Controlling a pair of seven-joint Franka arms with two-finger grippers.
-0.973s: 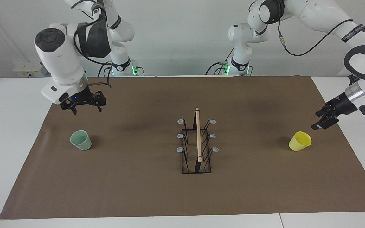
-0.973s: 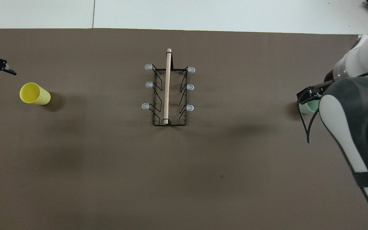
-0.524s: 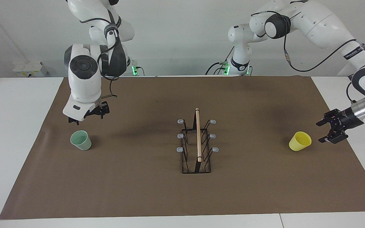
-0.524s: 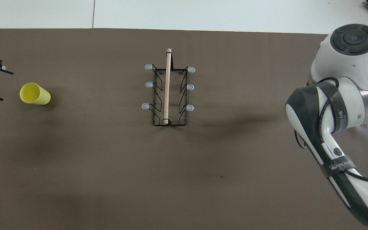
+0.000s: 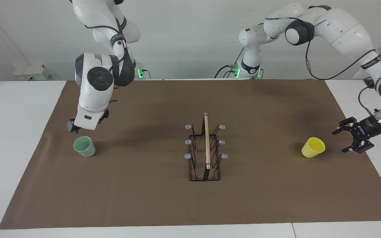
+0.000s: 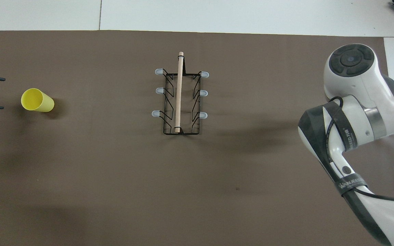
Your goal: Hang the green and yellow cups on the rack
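Note:
Pale-tipped pegs (image 6: 156,113) stick out from the rack, so I expect the yellow cup (image 6: 37,100) to keep hanging upside down when the robot slips the cup's opening over one of them.
The pale green cup (image 5: 84,146) stands upright on the brown mat toward the right arm's end; in the overhead view the right arm hides it. My right gripper (image 5: 72,127) hangs just above it, pointing down, mostly hidden by its own hand. The yellow cup (image 5: 313,147) stands upright toward the left arm's end and also shows in the overhead view (image 6: 37,100). My left gripper (image 5: 340,142) is open and empty, low beside the yellow cup and apart from it; it also shows in the overhead view (image 6: 2,94). The black wire rack (image 5: 205,148) stands mid-mat with bare pegs, also seen from overhead (image 6: 180,99).
The brown mat (image 5: 144,198) covers most of the white table (image 5: 12,132). The right arm's large wrist and forearm (image 6: 354,112) fill the overhead view's edge above the green cup.
My right arm has turned its wrist downward and brought its gripper down close over the green cup. My left gripper has dropped lower and turned level with the yellow cup. Cups and rack have not moved.

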